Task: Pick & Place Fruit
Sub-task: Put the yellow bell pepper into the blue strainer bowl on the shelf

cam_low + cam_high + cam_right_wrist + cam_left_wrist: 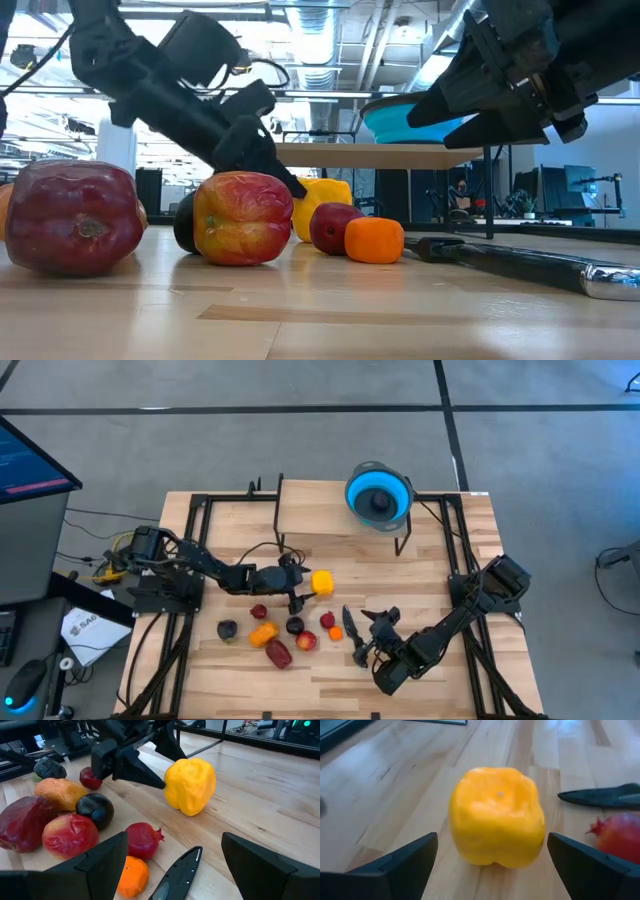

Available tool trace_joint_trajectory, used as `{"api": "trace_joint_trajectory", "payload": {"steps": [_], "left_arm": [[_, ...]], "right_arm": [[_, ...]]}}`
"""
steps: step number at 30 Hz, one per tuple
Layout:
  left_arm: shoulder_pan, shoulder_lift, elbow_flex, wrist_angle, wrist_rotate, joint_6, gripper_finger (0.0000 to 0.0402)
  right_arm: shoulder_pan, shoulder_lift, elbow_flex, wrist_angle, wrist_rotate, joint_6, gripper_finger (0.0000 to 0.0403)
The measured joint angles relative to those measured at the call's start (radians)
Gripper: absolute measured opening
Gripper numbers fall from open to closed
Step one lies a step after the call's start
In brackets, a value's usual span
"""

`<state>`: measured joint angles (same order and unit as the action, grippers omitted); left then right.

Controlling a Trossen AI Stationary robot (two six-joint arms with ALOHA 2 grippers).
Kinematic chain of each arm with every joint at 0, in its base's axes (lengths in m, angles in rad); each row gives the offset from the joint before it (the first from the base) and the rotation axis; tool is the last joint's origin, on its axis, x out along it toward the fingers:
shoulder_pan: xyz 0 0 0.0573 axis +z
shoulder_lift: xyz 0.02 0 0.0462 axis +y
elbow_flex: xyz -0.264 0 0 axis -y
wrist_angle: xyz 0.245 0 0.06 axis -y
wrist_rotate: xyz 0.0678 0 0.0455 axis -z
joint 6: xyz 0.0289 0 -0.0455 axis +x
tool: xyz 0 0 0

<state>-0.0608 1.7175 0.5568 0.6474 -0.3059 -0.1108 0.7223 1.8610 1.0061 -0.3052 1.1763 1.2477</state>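
Note:
Next, the left gripper picks up the yellow toy pepper (322,583) and passes it to the right gripper, because the blue bowl (379,498) stands on the right gripper's side.
A yellow toy pepper (495,817) stands on the table between the fingers of my open left gripper (492,845), which reach it slanting down from the table's left (305,588); they flank it without touching. The other fruit lie in a cluster near the front: a pomegranate (143,839), a small orange (132,876), a dark plum (95,809), red pieces (70,835) and an orange piece (60,792). My right gripper (365,635) hovers open just right of the cluster, above the black-handled knife (177,872).
The blue bowl (379,495) sits on a raised stand at the table's far edge, right of centre. The knife (350,622) lies on the wood between the cluster and the right gripper. Black frame rails (190,530) run along the table's sides. A monitor (30,460) stands off the left.

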Motion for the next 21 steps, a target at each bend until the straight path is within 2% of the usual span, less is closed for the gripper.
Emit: {"api": "trace_joint_trajectory", "payload": {"steps": [6,11,17,21], "left_arm": [[0.012,0.110,0.005,0.157,0.026,0.012,0.0382],[0.009,0.185,0.026,0.244,0.082,0.071,0.0369],[0.009,0.201,0.044,0.254,0.133,0.148,0.0318],[0.009,0.159,0.044,0.254,0.213,0.158,0.0283]], "right_arm": [[0.000,0.000,0.000,0.010,0.000,0.001,0.0314],[0.000,0.000,0.000,0.016,0.000,0.001,0.0314],[-0.004,0.000,0.000,-0.001,-0.005,-0.025,0.0314],[-0.023,-0.018,0.024,-0.009,-0.121,-0.221,0.0314]]}}
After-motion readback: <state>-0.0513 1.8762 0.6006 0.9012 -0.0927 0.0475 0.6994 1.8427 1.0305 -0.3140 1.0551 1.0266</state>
